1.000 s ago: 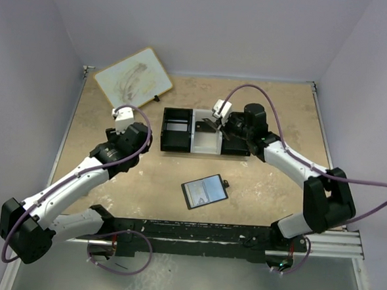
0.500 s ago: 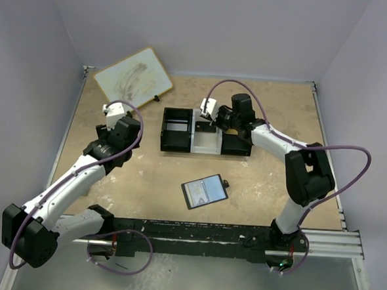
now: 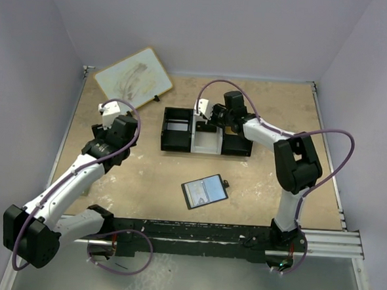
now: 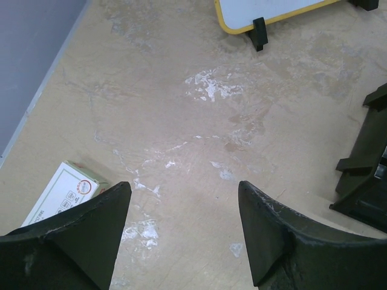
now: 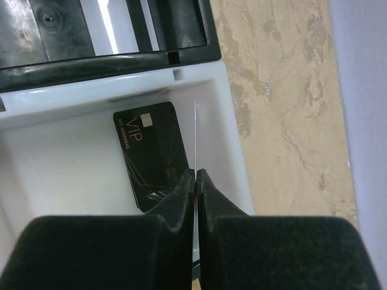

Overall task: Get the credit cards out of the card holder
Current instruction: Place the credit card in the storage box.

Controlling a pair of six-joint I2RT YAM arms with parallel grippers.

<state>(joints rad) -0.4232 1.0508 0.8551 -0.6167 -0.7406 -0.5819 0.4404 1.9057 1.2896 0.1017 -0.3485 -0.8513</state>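
Note:
The thin credit card (image 5: 195, 134) is hanging upright inside the white middle compartment, so the robot's right gripper should bring it down next until it gets close to the VIP card (image 5: 152, 156), and then let go.
The card holder (image 3: 204, 190) lies open on the table between the arms, pale inside face up. My right gripper (image 5: 195, 173) (image 3: 210, 118) is shut on a thin credit card (image 5: 195, 130) seen edge-on, held upright over the white middle compartment of the tray (image 3: 205, 144). A dark credit card (image 5: 151, 154) marked VIP lies flat on that compartment's floor, just left of the fingertips. My left gripper (image 4: 181, 192) stands open over bare table at the far left, nothing between its fingers (image 4: 106, 208).
The black-and-white three-compartment tray (image 5: 236, 151) sits at the table's centre back. A small whiteboard (image 3: 133, 77) (image 4: 266, 9) lies at the back left. A white-and-red box (image 4: 60, 193) rests by the left finger, near the left wall.
The right gripper has swung left along the tray, from the right black compartment to the white middle one, card still held. The left arm has drawn back toward the left wall.

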